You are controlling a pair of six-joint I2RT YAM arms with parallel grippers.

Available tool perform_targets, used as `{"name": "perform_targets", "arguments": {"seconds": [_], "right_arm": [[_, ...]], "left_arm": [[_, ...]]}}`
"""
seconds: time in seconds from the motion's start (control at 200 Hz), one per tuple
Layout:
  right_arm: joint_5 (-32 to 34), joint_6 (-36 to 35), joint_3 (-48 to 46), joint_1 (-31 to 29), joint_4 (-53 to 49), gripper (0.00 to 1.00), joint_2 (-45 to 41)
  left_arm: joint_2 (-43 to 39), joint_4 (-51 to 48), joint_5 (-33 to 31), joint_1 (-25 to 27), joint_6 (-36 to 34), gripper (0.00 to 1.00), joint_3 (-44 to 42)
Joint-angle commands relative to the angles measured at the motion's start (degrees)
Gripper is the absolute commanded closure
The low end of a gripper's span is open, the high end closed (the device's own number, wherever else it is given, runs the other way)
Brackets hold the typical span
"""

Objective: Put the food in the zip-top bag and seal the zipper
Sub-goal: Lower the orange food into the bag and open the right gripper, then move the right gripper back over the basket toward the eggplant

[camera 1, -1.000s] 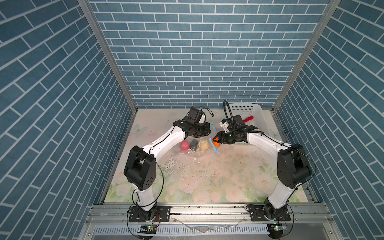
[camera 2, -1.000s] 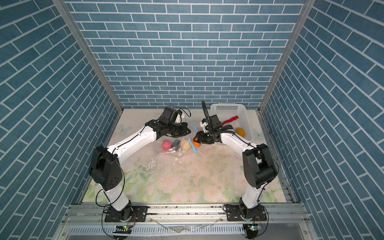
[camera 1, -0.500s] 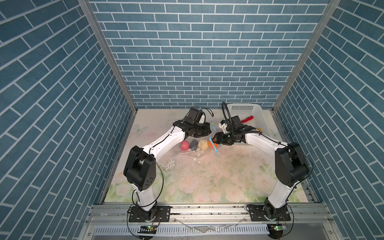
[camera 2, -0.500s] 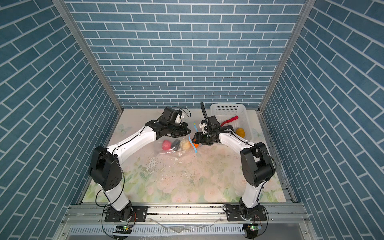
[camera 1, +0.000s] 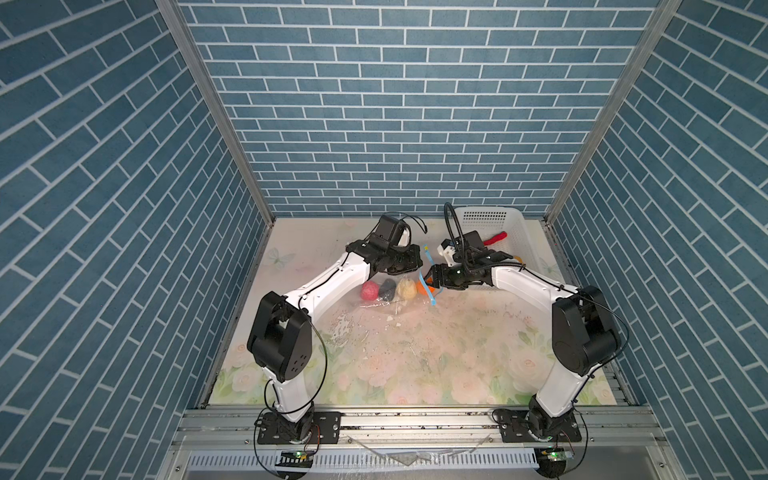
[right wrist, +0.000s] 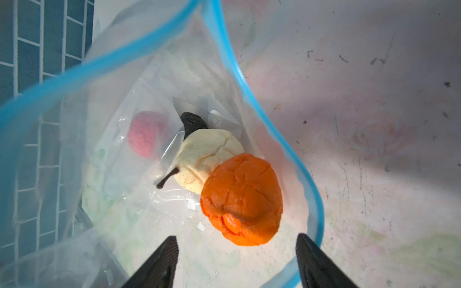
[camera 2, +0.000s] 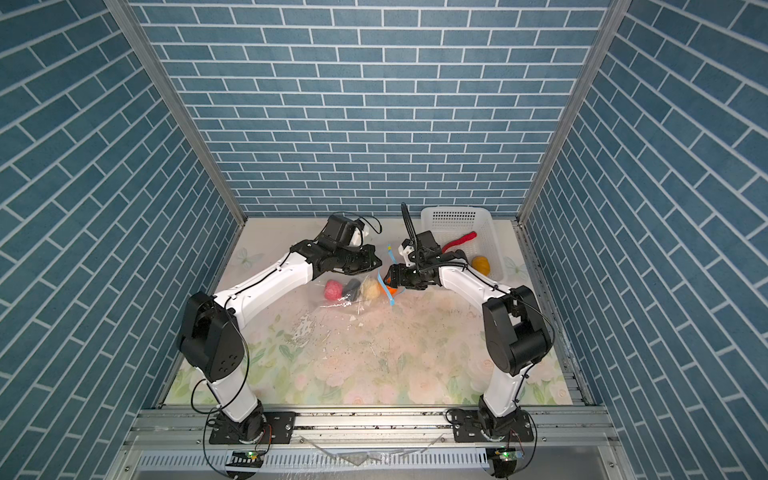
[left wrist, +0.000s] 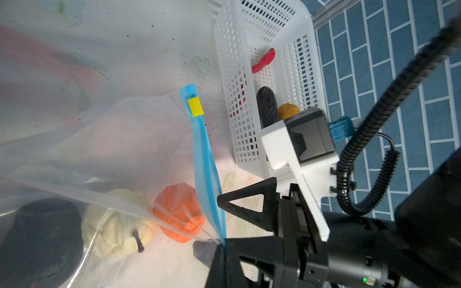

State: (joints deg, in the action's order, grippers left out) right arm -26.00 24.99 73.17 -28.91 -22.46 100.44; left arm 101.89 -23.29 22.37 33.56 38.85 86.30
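The orange lump (right wrist: 242, 199) is inside the bag and clear of the open fingers, so my right gripper should keep going to the dark eggplant (left wrist: 267, 106) until its fingers close on it.
The clear zip-top bag (camera 1: 384, 305) lies on the mat with its mouth held up. My left gripper (left wrist: 219, 245) is shut on the light-blue zipper (left wrist: 202, 139), below the yellow slider (left wrist: 195, 106). Inside lie a pink lump (right wrist: 147, 134), a black lump (right wrist: 193, 122), a cream lump (right wrist: 209, 154) and an orange lump (right wrist: 242, 199) nearest the mouth. My right gripper (right wrist: 235, 264) is open inside the mouth, just behind the orange lump and not touching it. Both top views show the grippers (camera 1: 434, 279) (camera 2: 370, 262) meeting at the bag.
The white perforated basket (camera 1: 523, 232) stands at the back right, close behind my right arm. It holds a red chili (left wrist: 264, 61), a dark eggplant (left wrist: 267, 107) and a yellow-brown lump (camera 2: 481, 263). Blue brick walls enclose the mat on three sides.
My right gripper carried the orange lump left into the bag's mouth and opened, letting go of it. The left gripper has kept its hold on the zipper edge.
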Motion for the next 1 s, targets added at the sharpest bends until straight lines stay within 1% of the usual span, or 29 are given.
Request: {"name": "perform_targets", "arguments": {"seconds": [0.0, 0.12, 0.3, 0.535, 0.59, 0.66, 0.75, 0.825, 0.995], "right_arm": [[-2.77, -2.93, -0.57, 1.22, -1.31, 0.24, -3.55], [-7.66, -3.02, -1.56, 3.24, -0.01, 0.25, -5.37], [-12.83, -2.30, -3.60, 6.74, 1.16, 0.26, -8.16], [-13.44, -0.38, -4.44, 11.40, 0.52, 0.27, -11.44], [-11.41, 0.67, -3.31, 12.17, -1.75, 0.28, -11.58], [-6.21, 1.97, -0.47, 13.05, -7.29, 0.29, -10.88], [-0.98, 0.27, 3.01, 13.77, -13.48, 0.28, -9.75], [3.49, -1.43, 4.47, 14.25, -15.55, 0.28, -9.20], [11.20, -3.90, 7.56, 15.95, -18.15, 0.28, -7.09]], "left_arm": [[-2.04, 0.16, 0.04, -0.16, -0.18, 1.00, -1.05], [-2.22, 0.09, -0.03, -0.16, -0.33, 1.00, -1.07], [-2.13, 0.08, -0.04, -0.23, -0.44, 1.00, -1.05], [-2.26, 0.08, 0.05, -0.24, -0.44, 1.00, -0.79], [-2.31, -0.05, 0.05, -0.25, -0.36, 1.00, -0.80], [-2.38, -0.18, -0.04, -0.25, -0.43, 1.00, -0.78], [-2.48, -0.13, -0.13, -0.25, -0.37, 1.00, -0.87], [-2.35, 0.15, 0.03, -0.25, -0.19, 1.00, -0.79], [-2.00, 0.17, 0.21, -0.25, -0.16, 1.00, -0.61]]}}
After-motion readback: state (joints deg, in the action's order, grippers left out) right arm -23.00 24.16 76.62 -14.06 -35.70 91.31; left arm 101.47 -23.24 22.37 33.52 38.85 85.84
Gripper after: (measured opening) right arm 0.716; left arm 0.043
